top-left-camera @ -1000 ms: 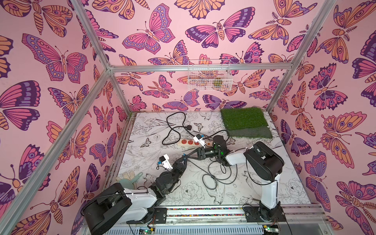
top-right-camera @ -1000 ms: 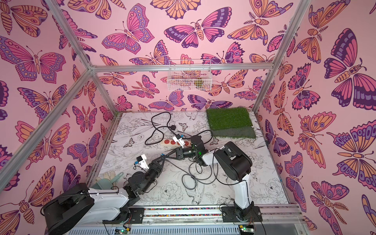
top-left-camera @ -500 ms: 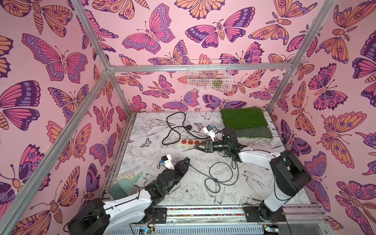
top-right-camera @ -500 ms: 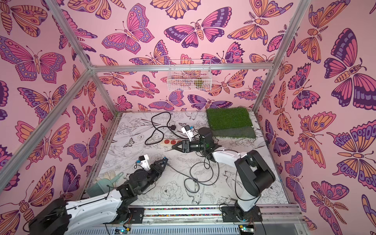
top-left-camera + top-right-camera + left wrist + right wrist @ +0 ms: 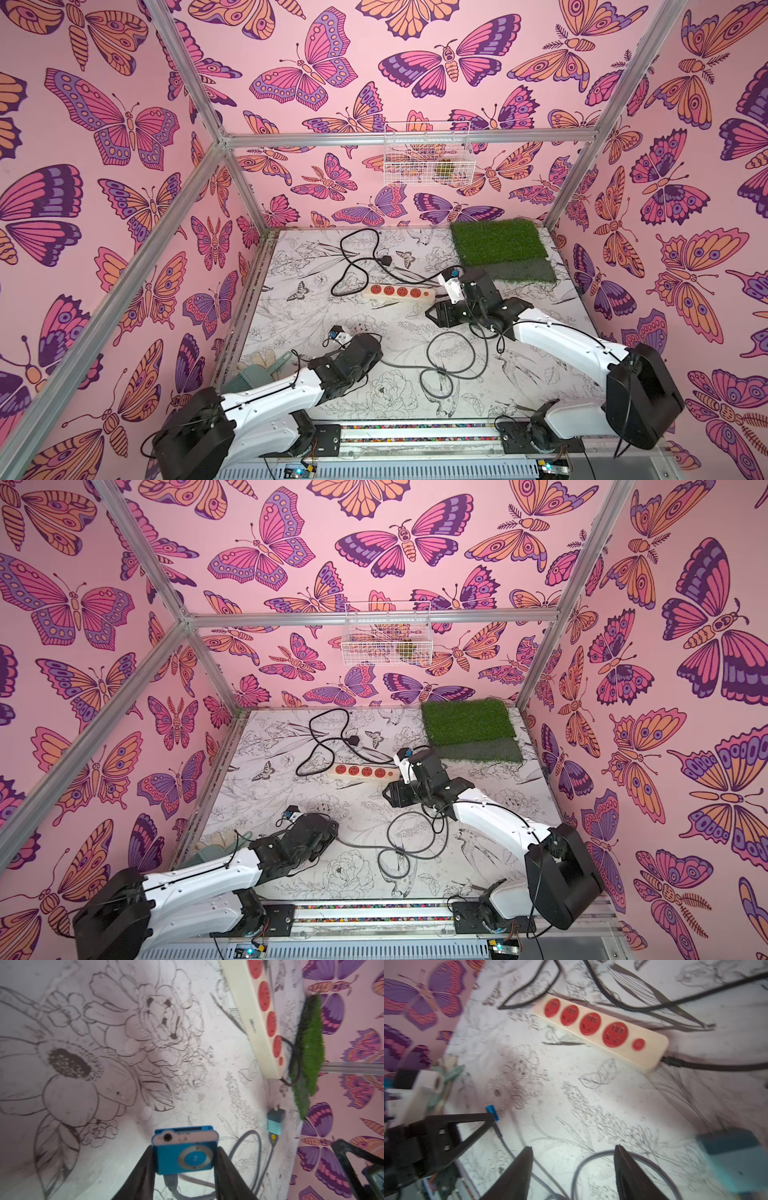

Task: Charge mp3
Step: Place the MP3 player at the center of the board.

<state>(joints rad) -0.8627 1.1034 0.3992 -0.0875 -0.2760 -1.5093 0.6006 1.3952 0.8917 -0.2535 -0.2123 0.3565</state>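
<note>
The mp3 fills the robot's left gripper (image 5: 186, 1151), so the robot should put the mp3 down before it brings the left gripper to the loose charger cube (image 5: 275, 1121) beside the right gripper.
The mp3 (image 5: 184, 1150) is a small blue square with a pale round pad. My left gripper (image 5: 185, 1148) is shut on its two sides just above the table. A grey cable (image 5: 257, 1147) is plugged into the player's underside and loops across to the teal-and-grey charger cube (image 5: 275, 1124), which lies loose on the table. My right gripper (image 5: 573, 1151) is open over that cable's loop with nothing between its fingers. The charger cube (image 5: 735, 1159) lies just beside it. In both top views the right gripper (image 5: 434, 313) (image 5: 388, 793) is near the power strip's (image 5: 399, 292) end.
The cream power strip (image 5: 600, 1030) with red sockets has its black cord (image 5: 357, 257) curling toward the back. A green grass mat (image 5: 498, 245) fills the back right corner. A wire basket (image 5: 428, 158) hangs on the back wall. A teal dustpan (image 5: 253, 374) lies by the left wall.
My right gripper has drawn away from the left gripper toward the power strip's end, and its jaws have opened wider. The left gripper still holds the mp3.
</note>
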